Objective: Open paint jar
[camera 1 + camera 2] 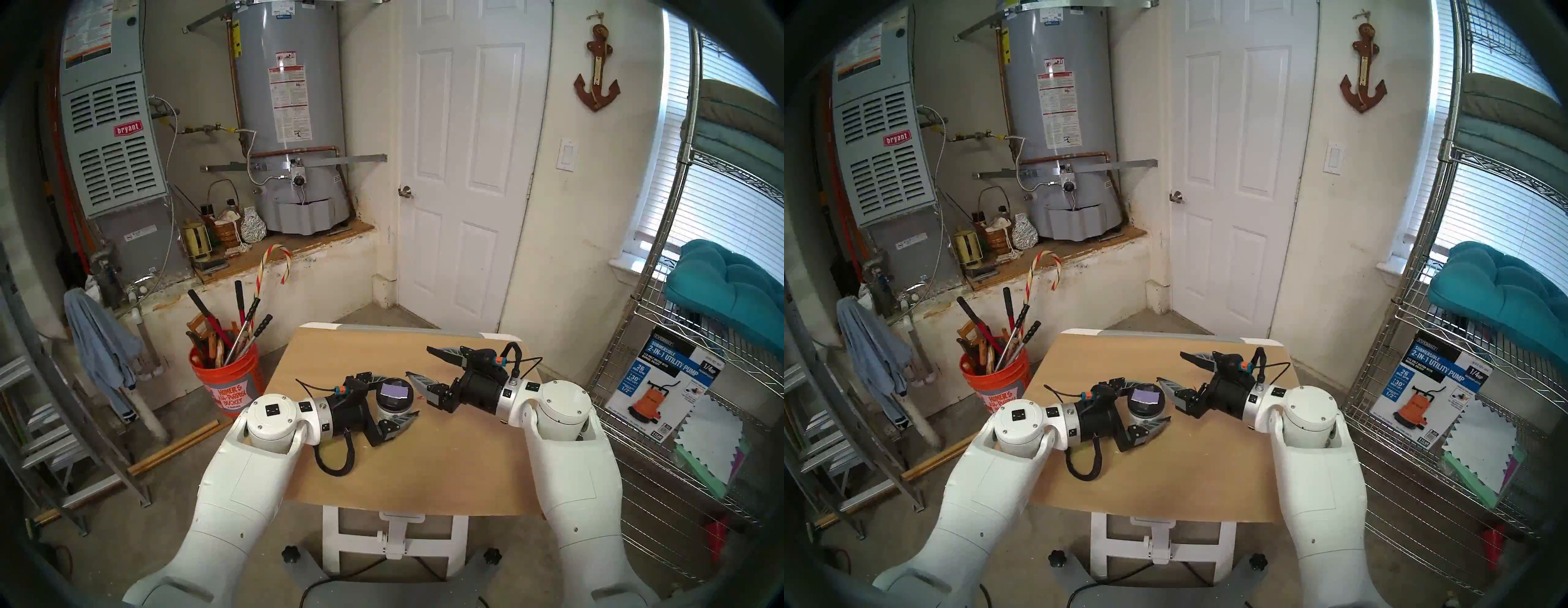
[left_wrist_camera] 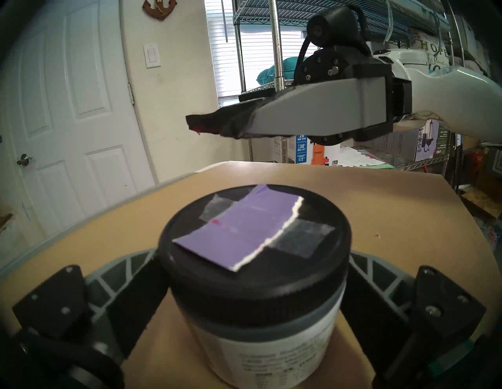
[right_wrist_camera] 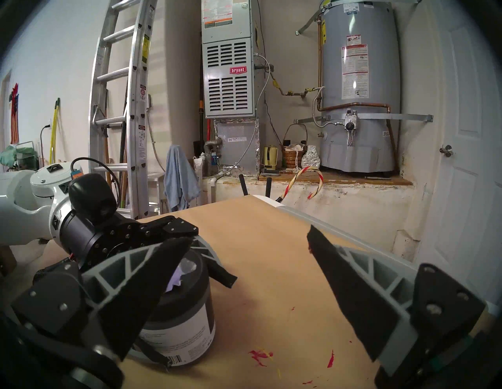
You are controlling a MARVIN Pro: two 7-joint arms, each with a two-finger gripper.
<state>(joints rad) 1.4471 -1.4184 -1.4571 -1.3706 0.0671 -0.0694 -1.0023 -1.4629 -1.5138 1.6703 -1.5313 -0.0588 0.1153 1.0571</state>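
Observation:
The black lid (image 1: 395, 393) has fine ridges (image 2: 291, 308) running around its rim, so it will twist round on the jar when the robot's right gripper turns it.
The paint jar (image 1: 394, 402) stands upright on the wooden table (image 1: 424, 463), its black lid (image 2: 312, 277) on and a lilac swatch (image 2: 239, 231) taped across the top. My left gripper (image 1: 401, 395) is open, with one finger on each side of the jar, close to the lid's rim. Its fingertips are hidden behind the jar in the left wrist view. My right gripper (image 1: 418, 361) is open and empty. It hovers just right of the jar and slightly higher. In the right wrist view the jar (image 3: 187, 315) shows its white barcode label.
Red paint specks (image 3: 259, 354) mark the table right of the jar. An orange bucket of tools (image 1: 227, 378) stands off the table's left edge. A wire shelf (image 1: 679, 382) holding a pump box (image 1: 666, 390) is on the right. A ladder (image 1: 51, 407) leans at far left.

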